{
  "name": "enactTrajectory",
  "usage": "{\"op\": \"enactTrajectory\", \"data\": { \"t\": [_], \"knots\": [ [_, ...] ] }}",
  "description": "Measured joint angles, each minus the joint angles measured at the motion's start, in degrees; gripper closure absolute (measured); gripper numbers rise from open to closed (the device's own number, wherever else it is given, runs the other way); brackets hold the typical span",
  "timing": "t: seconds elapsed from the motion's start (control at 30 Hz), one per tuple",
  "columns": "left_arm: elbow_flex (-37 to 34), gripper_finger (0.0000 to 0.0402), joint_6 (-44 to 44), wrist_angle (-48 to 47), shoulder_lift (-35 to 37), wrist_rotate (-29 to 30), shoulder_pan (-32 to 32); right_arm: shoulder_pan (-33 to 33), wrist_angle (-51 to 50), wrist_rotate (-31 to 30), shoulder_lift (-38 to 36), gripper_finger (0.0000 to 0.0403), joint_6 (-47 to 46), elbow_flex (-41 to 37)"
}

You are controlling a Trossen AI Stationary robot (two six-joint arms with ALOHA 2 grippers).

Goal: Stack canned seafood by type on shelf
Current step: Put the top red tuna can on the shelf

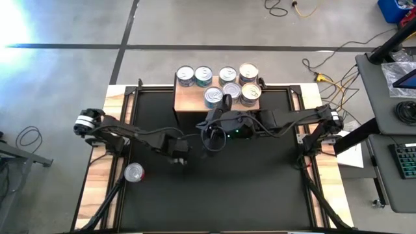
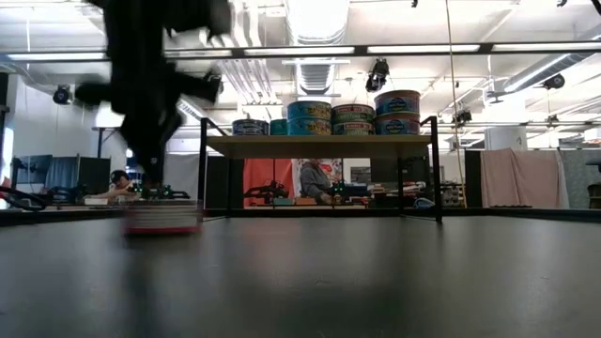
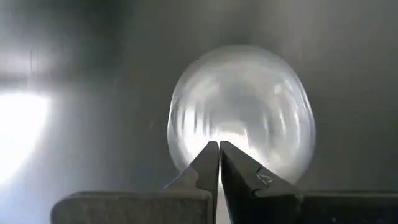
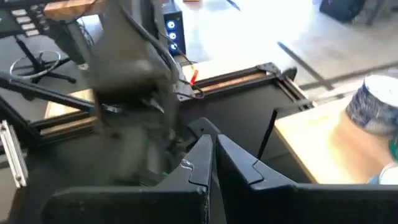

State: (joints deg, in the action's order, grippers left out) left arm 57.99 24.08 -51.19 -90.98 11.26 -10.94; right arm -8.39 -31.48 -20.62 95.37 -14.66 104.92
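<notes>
My left gripper is closed over the tin's shiny top point(image 3: 239, 99), so it should next slide the tin point(image 3: 178, 127) toward the middle of the table, where my right gripper can reach it.
Several tins of canned seafood point(image 1: 227, 83) stand on the shelf point(image 1: 188, 99) at the table's far side; the low view shows them point(image 2: 352, 117) partly stacked on its wood top point(image 2: 319, 145). One red-sided tin point(image 1: 133, 172) stands on the black mat at the far left. My left gripper point(image 1: 178, 158) is shut over the top of a second tin on the mat, just right of that tin. In the left wrist view the second tin's shiny top point(image 3: 242, 112) lies blurred beyond the fingertips point(image 3: 219, 146). My right gripper point(image 1: 209, 136) is shut and empty, raised in front of the shelf.
The black mat point(image 1: 214, 195) has wood edges point(image 1: 104, 175) and black frame rails. In the right wrist view the left arm point(image 4: 130, 81) shows blurred close ahead of my right gripper point(image 4: 212, 140). Cables and a desk with a keyboard point(image 1: 406, 159) lie right of the table.
</notes>
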Motion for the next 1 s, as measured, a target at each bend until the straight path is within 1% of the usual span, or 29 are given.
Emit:
{"op": "enactTrajectory", "data": {
  "t": [0.1,0.13,0.27,0.37,0.47,0.57,0.7,0.77,0.83,0.9,1.0],
  "knots": [
    [5.42,0.0402,-5.59,4.07,1.6,0.05,-1.41,0.03,-1.71,-0.02,0.0,0.039,-3.55,-0.38],
    [6.69,0.0402,-6.69,4.0,1.83,0.38,-1.68,0.0,-3.15,0.0,0.0,0.039,-4.39,-0.41],
    [7.58,0.0402,-8.02,-0.79,2.78,4.29,-1.34,-1.05,-12.28,-0.02,0.0,0.039,-9.31,-0.59],
    [4.13,0.0402,-8.13,-2.27,3.12,5.32,0.24,-2.6,-19.41,0.02,0.0,0.039,-16.34,-3.0],
    [-1.19,0.0402,-6.62,0.39,2.98,5.2,0.81,-5.44,-25.49,0.26,0.04,0.039,-25.55,-7.61],
    [-6.87,0.0402,-3.91,4.32,3.02,2.43,0.11,-9.36,-30.16,3.34,0.06,0.039,-35.13,-14.15],
    [-13.04,0.0402,-0.16,11.01,3.69,-2.62,-2.52,-13.54,-34.62,6.55,0.11,0.039,-52.58,-23.19],
    [-15.51,0.0402,1.05,14.99,3.83,-3.98,-4.47,-14.36,-34.91,7.97,0.11,0.039,-59.54,-27.01],
    [-17.22,0.0402,2.13,18.4,4.13,-3.82,-6.16,-14.32,-34.43,11.17,0.11,0.039,-63.77,-30.63],
    [-18.14,0.0401,3.4,20.46,4.22,-3.43,-7.51,-13.36,-32.28,14.23,0.11,0.039,-66.32,-33.97],
    [-18.0,0.0401,3.87,20.96,4.15,-3.03,-8.72,-11.14,-27.01,17.42,0.11,0.039,-66.95,-38.03]
  ]
}}
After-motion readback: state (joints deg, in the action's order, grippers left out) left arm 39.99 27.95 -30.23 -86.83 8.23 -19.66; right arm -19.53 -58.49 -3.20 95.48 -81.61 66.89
